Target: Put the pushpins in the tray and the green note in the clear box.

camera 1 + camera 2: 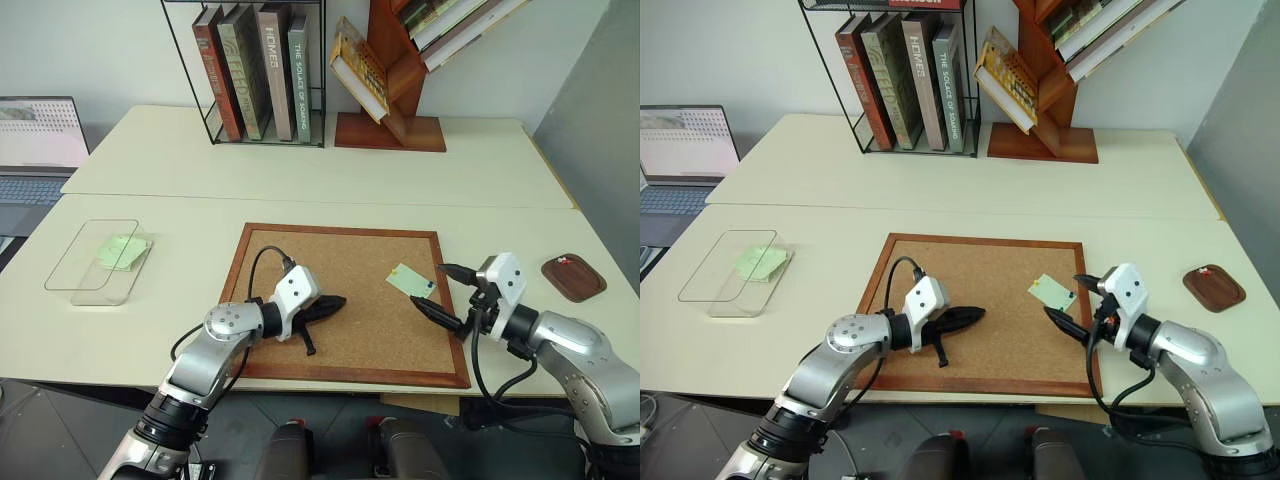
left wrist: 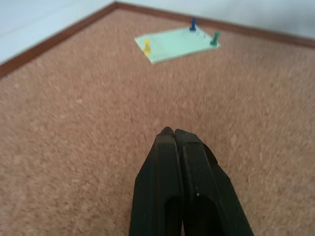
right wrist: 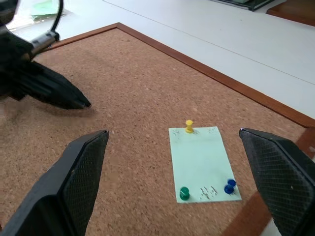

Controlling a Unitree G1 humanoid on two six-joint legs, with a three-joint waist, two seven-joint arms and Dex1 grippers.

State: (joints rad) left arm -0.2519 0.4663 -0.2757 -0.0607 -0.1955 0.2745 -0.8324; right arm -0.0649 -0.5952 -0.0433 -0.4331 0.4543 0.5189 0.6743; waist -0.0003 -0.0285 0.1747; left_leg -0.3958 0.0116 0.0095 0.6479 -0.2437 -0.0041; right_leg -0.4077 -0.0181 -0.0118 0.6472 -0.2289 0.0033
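Observation:
The green note [image 3: 201, 162] will come up along with the green pushpin [image 3: 184, 193] when I pull that pushpin last, since it is stuck through the paper's corner.
The green note [image 3: 204, 164] lies on the cork board [image 1: 340, 260] near its right edge. It is pinned by three pushpins: yellow [image 3: 189, 126], green [image 3: 184, 192] and blue [image 3: 229, 187]. My right gripper [image 1: 427, 284] is open and hovers just over the note's right side, one finger on either side of it. My left gripper [image 1: 340, 301] is shut with nothing in it, low over the middle of the board and pointing towards the note. The clear box [image 1: 70, 270] sits far left with another green note [image 1: 120, 250] inside. The brown tray [image 1: 580, 283] sits far right with a small red speck [image 1: 565, 260] in it.
A laptop [image 1: 35, 140] stands at the far left. A wire book rack [image 1: 260, 70] and a wooden slanted bookshelf [image 1: 400, 80] stand at the back of the cream table. The cork board's raised wooden frame [image 1: 455, 330] runs beside my right gripper.

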